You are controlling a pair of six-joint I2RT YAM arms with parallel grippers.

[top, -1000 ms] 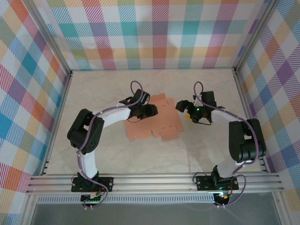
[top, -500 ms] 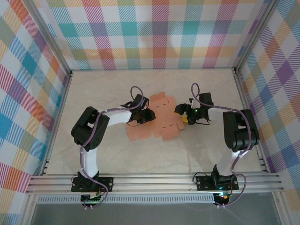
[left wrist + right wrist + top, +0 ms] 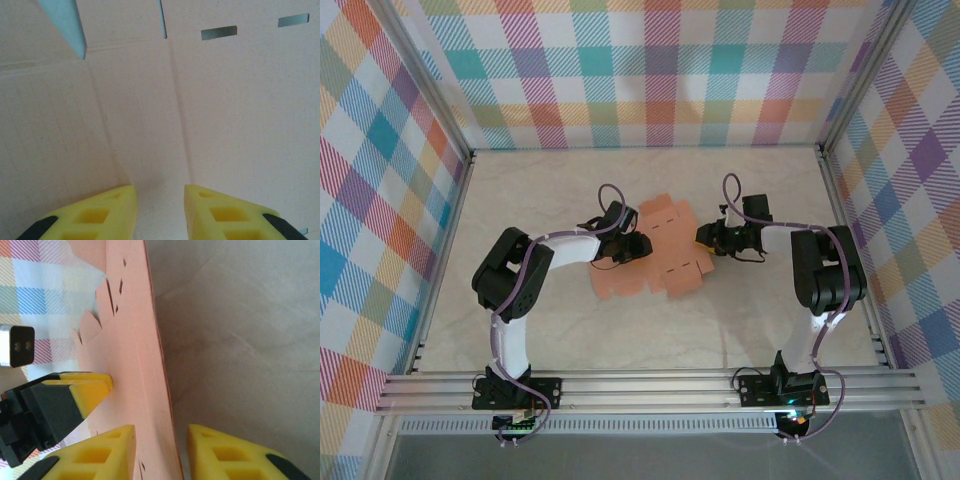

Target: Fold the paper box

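Note:
The paper box lies crooked (image 3: 620,276) under the left gripper, so the robot should move back and turn the paper box square, with the right gripper on its slotted panel (image 3: 678,240).
The paper box (image 3: 665,265) is a flat salmon-orange die-cut sheet lying mid-table. My left gripper (image 3: 639,246) rests on its left half. In the left wrist view its yellow fingertips (image 3: 125,200) stand a little apart over a creased panel of the paper box (image 3: 230,110), with nothing between them, so the left gripper (image 3: 160,195) is open. My right gripper (image 3: 703,238) is at the sheet's right edge. It is rolled sideways, and the right gripper (image 3: 161,435) straddles the edge of the paper box (image 3: 132,345), jaws narrowed but apart. The left gripper's finger (image 3: 92,385) lies on the card.
The beige table (image 3: 540,200) is boxed in by checked walls (image 3: 660,80) on three sides. Aluminium rails (image 3: 650,390) carrying both arm bases run along the near edge. Bare tabletop (image 3: 240,330) lies right of the sheet.
My right gripper has moved left to the sheet's right edge and its jaws have narrowed from wide open. My left gripper has shifted slightly on the sheet.

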